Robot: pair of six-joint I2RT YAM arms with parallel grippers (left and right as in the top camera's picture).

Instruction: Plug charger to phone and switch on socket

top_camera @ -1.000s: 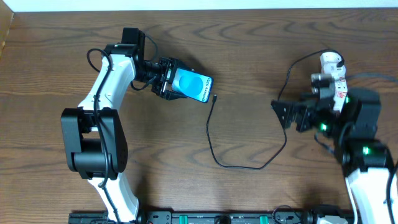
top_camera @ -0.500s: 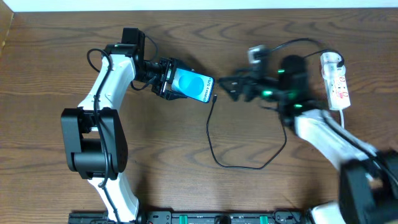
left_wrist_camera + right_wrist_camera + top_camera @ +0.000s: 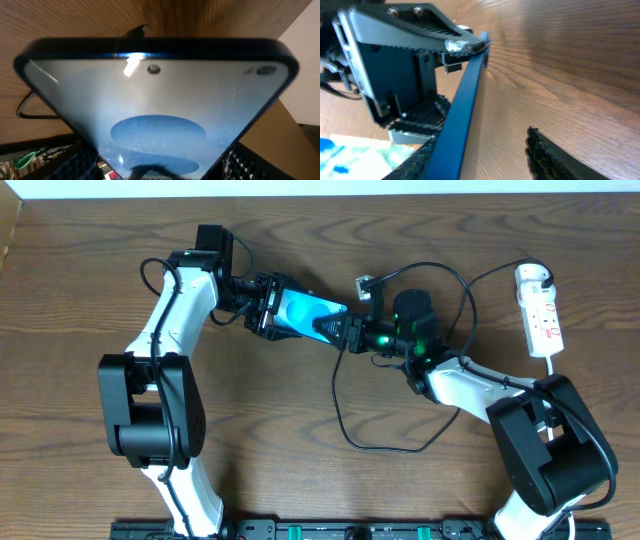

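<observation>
I should hold the lower end (image 3: 335, 308) of the phone with my right gripper while my left gripper takes the phone again across its thickness, because my left gripper now spans the phone's width (image 3: 288, 311) around its camera end.
My left gripper (image 3: 272, 308) is shut on the phone (image 3: 305, 312), whose blue-cyan screen fills the left wrist view (image 3: 160, 100). My right gripper (image 3: 345, 332) is open at the phone's right end. In the right wrist view the phone's blue edge (image 3: 465, 105) lies against one finger, and the other finger stands apart over bare wood. The charger's black cable (image 3: 345, 430) loops over the table towards the white socket strip (image 3: 540, 322) at the far right. Its connector tip (image 3: 141, 30) lies on the wood just past the phone's end.
The charger's white plug head (image 3: 530, 275) sits at the strip's top end. The strip's white cord runs down from its lower end. My right arm stretches across the middle of the table. A black rail runs along the table's front edge.
My right arm has swung from the right side, near the socket strip, across to the phone's right end. My left gripper has held the phone in place.
</observation>
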